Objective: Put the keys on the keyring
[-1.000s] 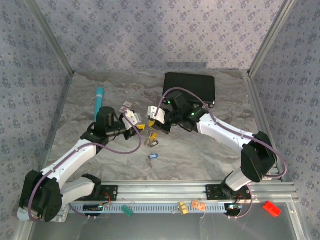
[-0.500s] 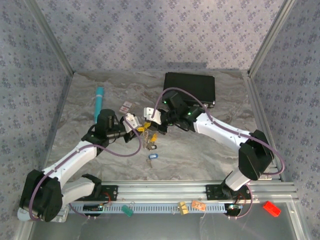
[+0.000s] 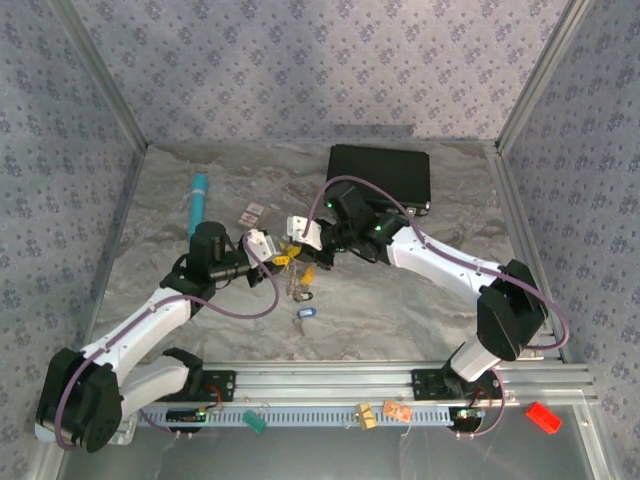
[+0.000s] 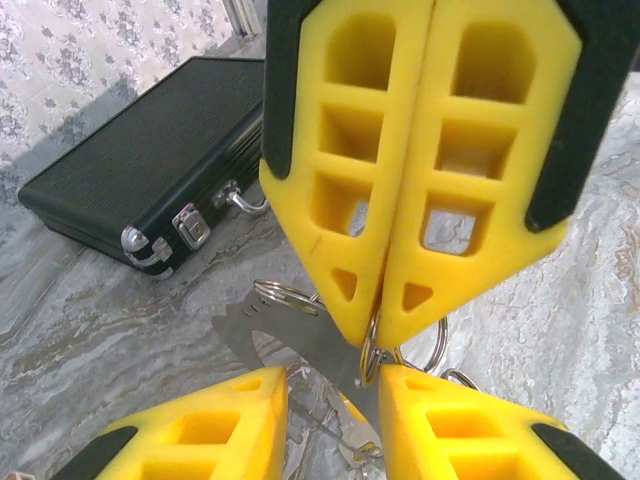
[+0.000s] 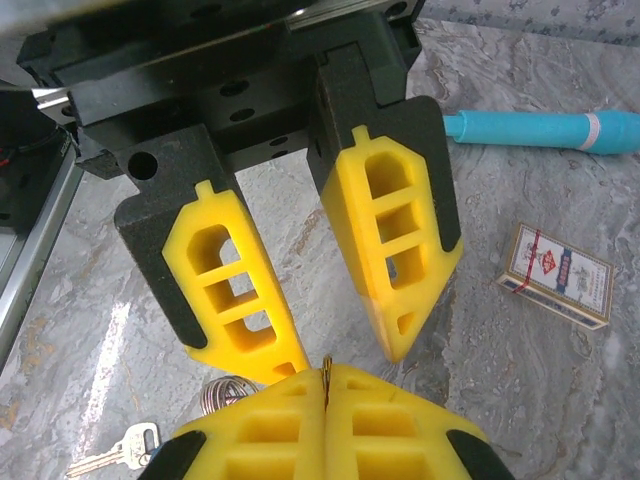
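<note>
Next, I clamp the ring's free side [image 5: 327, 364] with my left gripper before my right gripper opens and grips the ring again, because only my right gripper is holding the silvery keyring [image 4: 373, 346].
My right gripper [image 5: 325, 382] is shut on the thin edge of the silvery keyring [image 4: 374, 345], held well above the table. More linked rings [image 4: 286, 296] hang beside it. My left gripper [image 4: 332, 385] faces it tip to tip. Its jaws stand open on either side of the ring with nothing clamped, and one pad [image 4: 440, 410] is nearly touching the ring. In the top view both grippers meet near the table's middle, left gripper [image 3: 277, 255] and right gripper [image 3: 295, 250]. Below them lie a yellow key [image 3: 308, 272], a dark key [image 3: 303, 294] and a blue key [image 3: 305, 313].
A black case [image 3: 380, 175] lies at the back right, with its metal handle [image 4: 245, 200] facing the grippers. A teal tube [image 3: 198, 200] and a small pink-and-white card box [image 3: 254, 212] lie at the back left. A metal frame edges the table.
The right gripper has moved left with the keyring to meet the left gripper. The left gripper has drawn slightly back and down. The blue key on the table has not moved, but the dark key has shifted slightly to the front left.
</note>
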Motion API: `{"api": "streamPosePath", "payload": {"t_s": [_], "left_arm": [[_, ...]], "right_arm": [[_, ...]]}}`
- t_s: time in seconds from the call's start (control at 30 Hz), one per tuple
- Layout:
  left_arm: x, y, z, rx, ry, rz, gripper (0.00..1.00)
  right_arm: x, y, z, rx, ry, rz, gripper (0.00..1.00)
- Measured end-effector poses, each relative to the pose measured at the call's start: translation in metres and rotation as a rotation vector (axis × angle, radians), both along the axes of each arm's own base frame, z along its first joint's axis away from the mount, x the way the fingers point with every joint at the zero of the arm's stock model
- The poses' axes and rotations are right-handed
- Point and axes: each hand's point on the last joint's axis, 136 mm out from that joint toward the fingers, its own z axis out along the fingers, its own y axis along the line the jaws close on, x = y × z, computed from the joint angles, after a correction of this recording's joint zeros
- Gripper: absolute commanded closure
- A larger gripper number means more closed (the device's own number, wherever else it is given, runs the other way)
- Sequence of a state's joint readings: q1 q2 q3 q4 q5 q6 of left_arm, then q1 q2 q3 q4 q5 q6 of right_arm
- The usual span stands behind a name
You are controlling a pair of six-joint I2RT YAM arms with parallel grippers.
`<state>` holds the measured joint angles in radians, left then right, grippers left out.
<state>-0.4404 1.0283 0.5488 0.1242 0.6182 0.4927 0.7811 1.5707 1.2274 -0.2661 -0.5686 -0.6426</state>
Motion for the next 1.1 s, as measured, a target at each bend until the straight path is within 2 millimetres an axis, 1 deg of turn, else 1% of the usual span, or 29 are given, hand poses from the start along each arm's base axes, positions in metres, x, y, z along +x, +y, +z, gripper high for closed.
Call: {"api": "streamPosePath", "payload": {"t_s": [0.2, 0.47, 0.5, 0.53, 0.57, 0.63, 0.67, 0.7, 0.8, 0.93, 1.0, 1.1], "left_arm": [[-0.003, -0.002, 0.001, -0.014, 0.013, -0.018, 0.76], [-0.007, -0.004, 0.002, -0.028, 0.027, -0.039, 0.94], [-0.007, -0.004, 0.002, -0.028, 0.027, -0.039, 0.98], [-0.007, -0.004, 0.002, -0.026, 0.024, -0.04, 1.0], [-0.007, -0.004, 0.002, -0.024, 0.021, -0.04, 1.0], [-0.007, -0.004, 0.002, -0.022, 0.017, -0.042, 1.0], [-0.008, -0.004, 0.003, -0.02, 0.01, -0.043, 1.0], [-0.009, -0.004, 0.003, -0.014, 0.002, -0.045, 1.0], [-0.008, 0.0, 0.005, 0.012, -0.035, -0.026, 1.0], [-0.01, 0.003, 0.002, 0.061, -0.064, -0.013, 1.0], [-0.012, 0.003, 0.001, 0.079, -0.074, -0.012, 1.0], [-0.013, 0.003, 0.002, 0.09, -0.09, -0.012, 1.0]], "right_arm": [[-0.002, 0.002, 0.0, -0.002, -0.004, 0.005, 1.0], [-0.002, 0.002, 0.0, -0.001, -0.006, 0.006, 1.0], [-0.002, 0.002, 0.0, -0.001, -0.006, 0.006, 1.0], [-0.002, 0.002, 0.0, -0.002, -0.007, 0.004, 1.0], [-0.002, 0.002, 0.0, -0.002, -0.007, 0.004, 0.97], [-0.002, 0.0, -0.001, -0.006, -0.012, -0.001, 0.78], [-0.001, -0.001, 0.0, -0.005, -0.015, -0.004, 0.73], [0.0, -0.002, 0.002, -0.003, -0.019, -0.008, 0.7], [0.003, -0.014, 0.009, 0.001, -0.019, -0.038, 0.67], [0.01, -0.037, 0.02, 0.009, -0.038, -0.104, 0.67], [0.01, -0.043, 0.019, -0.004, -0.04, -0.126, 0.67], [0.007, -0.042, 0.01, -0.031, -0.032, -0.137, 0.67]]}}
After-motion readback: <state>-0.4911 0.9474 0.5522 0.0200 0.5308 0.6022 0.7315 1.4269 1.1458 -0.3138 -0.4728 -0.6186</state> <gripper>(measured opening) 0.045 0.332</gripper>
